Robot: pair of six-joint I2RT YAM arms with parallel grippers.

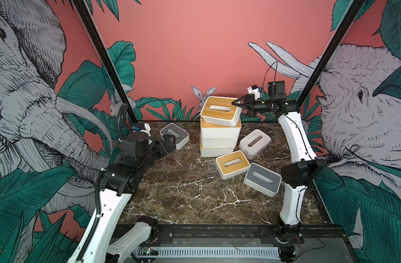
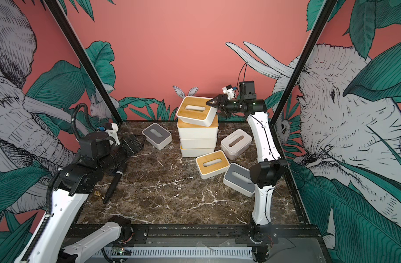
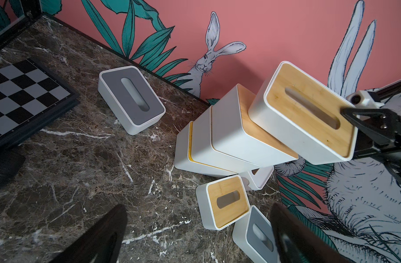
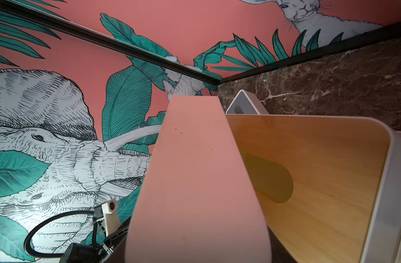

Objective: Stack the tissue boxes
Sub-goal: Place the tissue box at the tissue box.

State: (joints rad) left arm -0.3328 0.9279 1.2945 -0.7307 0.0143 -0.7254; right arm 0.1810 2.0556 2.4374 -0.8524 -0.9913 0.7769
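Note:
The bamboo-lidded box (image 1: 221,114) in my right gripper is crooked over the stack, so next I put it down and straighten it with both grippers at its ends (image 1: 203,112).
Three bamboo-lidded white tissue boxes form a stack (image 1: 218,141) (image 2: 198,140) at the back centre. My right gripper (image 1: 240,108) (image 2: 215,107) is shut on the right end of a fourth bamboo-lidded box (image 1: 220,111) (image 3: 308,113) (image 4: 320,182), held tilted just over the stack's top. Whether it touches the stack is unclear. Loose on the table lie a grey-lidded box (image 1: 174,135) (image 3: 132,98) at the back left, a pale box (image 1: 255,143), a bamboo-lidded box (image 1: 232,164) (image 3: 225,200) and another grey-lidded box (image 1: 262,179). My left gripper (image 1: 169,139) (image 3: 195,241) stands open and empty beside the back-left grey box.
A black-and-white checkerboard panel (image 3: 24,95) lies at the far left of the table. A black microphone-like stick (image 2: 114,184) and a few gold coins (image 2: 99,195) lie under my left arm. Black frame posts (image 1: 108,61) and the pink wall (image 1: 195,57) enclose the table.

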